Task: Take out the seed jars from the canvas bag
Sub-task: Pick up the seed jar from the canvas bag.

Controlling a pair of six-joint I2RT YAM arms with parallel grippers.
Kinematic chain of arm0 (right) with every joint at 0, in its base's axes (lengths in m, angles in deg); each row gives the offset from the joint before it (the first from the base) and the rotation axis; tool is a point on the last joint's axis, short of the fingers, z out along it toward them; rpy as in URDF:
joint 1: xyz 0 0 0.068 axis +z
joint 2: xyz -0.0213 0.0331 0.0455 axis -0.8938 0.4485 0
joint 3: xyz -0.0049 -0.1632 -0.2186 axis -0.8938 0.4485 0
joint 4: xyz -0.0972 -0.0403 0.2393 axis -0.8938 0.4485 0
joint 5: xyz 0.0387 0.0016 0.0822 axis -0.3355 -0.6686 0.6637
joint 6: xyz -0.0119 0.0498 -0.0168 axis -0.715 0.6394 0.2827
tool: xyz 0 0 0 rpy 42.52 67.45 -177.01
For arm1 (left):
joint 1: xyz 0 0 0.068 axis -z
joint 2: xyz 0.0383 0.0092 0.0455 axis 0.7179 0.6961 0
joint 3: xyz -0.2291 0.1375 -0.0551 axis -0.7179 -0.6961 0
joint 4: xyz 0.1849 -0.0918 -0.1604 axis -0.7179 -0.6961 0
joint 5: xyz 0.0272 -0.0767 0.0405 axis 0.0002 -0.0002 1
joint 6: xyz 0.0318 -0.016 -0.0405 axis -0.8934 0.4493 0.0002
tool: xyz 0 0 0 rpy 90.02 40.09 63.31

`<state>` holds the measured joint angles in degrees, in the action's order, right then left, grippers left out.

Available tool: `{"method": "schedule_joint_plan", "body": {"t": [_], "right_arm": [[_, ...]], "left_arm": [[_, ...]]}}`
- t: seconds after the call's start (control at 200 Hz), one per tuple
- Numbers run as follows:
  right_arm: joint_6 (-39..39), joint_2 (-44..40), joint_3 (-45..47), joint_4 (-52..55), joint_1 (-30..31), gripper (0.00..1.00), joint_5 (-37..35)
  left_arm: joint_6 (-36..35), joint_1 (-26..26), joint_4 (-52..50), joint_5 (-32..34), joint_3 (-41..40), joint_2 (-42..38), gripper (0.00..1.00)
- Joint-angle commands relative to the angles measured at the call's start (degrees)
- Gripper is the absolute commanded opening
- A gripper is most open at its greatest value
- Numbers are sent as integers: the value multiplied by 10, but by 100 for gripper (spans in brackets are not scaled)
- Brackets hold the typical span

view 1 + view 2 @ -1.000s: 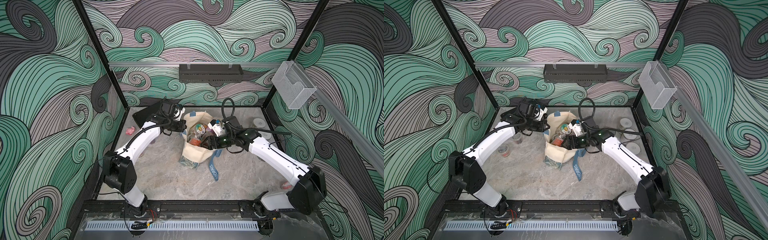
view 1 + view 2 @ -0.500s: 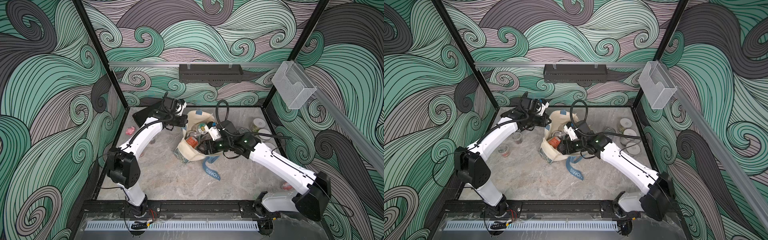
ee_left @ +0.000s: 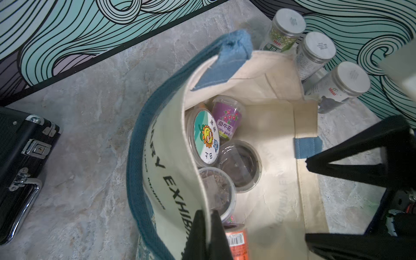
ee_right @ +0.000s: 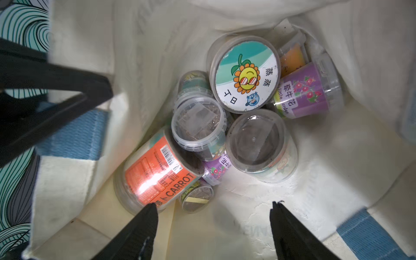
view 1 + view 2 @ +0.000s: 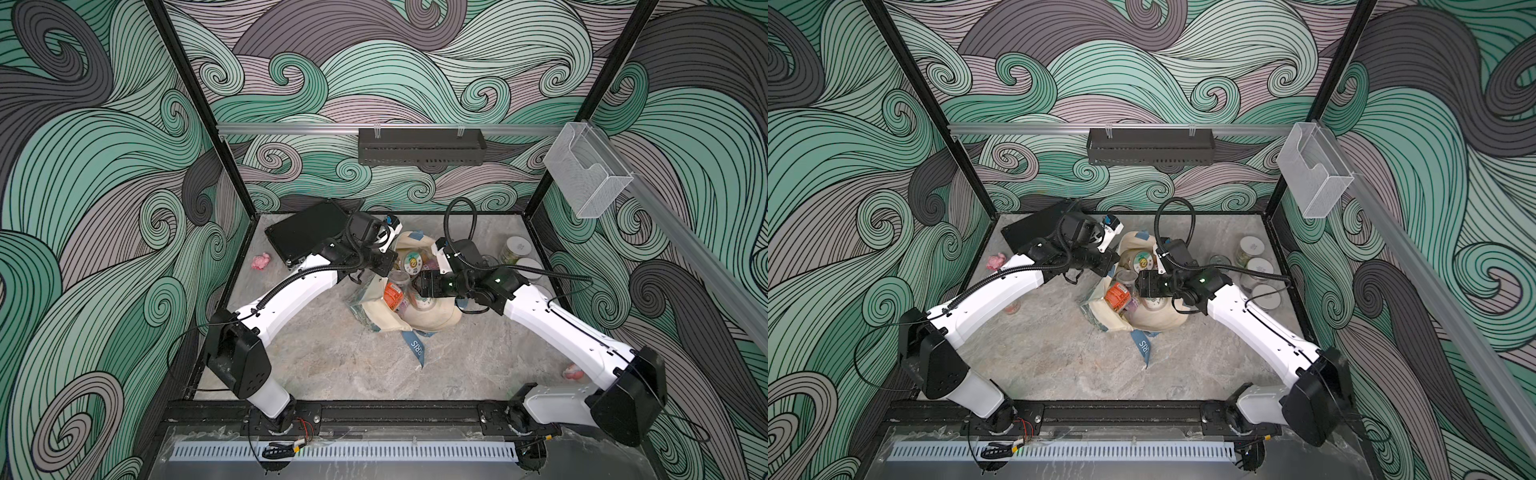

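I expect this seed jar [image 4: 277,165] to show a hidden printed lid underneath when I lift it, because a recessed clear end of the seed jar with a centre nub [image 4: 254,140] faces up.
The cream canvas bag [image 5: 434,318] lies mid-table with its mouth held up. My left gripper [image 3: 208,225] is shut on the bag's rim [image 3: 180,171], and the cloth runs between its fingers. My right gripper [image 4: 213,206] is inside the bag, open, with nothing between its fingers. One fingertip [image 4: 153,208] is right beside the orange carrot seed jar [image 4: 157,173]. Further in lie a sunflower-lidded jar [image 4: 245,73], a purple-labelled jar [image 4: 308,90] and two clear-lidded jars [image 4: 198,121] [image 4: 258,141]. In a top view the right gripper [image 5: 422,286] reaches into the bag mouth opposite the left gripper [image 5: 386,266].
Three white-lidded jars [image 5: 1252,245] [image 5: 1260,266] [image 5: 1266,295] stand by the right wall. A flat black case [image 5: 307,235] lies at the back left. Pink lumps lie near the left wall [image 5: 262,261] and the front right [image 5: 573,371]. The bag's blue strap [image 5: 417,347] trails toward the front.
The bag has shifted toward the front right and its mouth has opened wider. My right gripper has moved to the right inside it. My left gripper has kept hold of the rim.
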<state>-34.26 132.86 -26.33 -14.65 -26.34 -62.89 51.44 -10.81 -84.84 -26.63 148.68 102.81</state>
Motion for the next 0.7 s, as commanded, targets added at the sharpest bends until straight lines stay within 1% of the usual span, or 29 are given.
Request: {"method": "schedule_joint_plan", "body": {"t": [0.0, 0.1, 0.195, 0.395, 0.47, 0.695], "right_arm": [[-13, 10, 2, -29, -1, 80, 10], [-31, 21, -1, -23, -1, 79, -1], [-69, 31, -12, 6, -1, 79, -37], [-169, 45, -21, 56, -5, 86, -101], [-195, 53, -26, 63, -7, 88, -105], [-236, 102, -36, 60, -7, 95, -99]], "left_arm": [[-15, 2, -8, 23, -2, 1, 0], [-14, 2, -8, 24, 1, 3, 0], [-13, 2, -8, 30, 0, 4, 0], [-11, 2, -13, 33, 5, 5, 0], [-10, 0, -13, 34, 5, 6, 0], [-4, -9, -14, 40, 6, 12, 0]]}}
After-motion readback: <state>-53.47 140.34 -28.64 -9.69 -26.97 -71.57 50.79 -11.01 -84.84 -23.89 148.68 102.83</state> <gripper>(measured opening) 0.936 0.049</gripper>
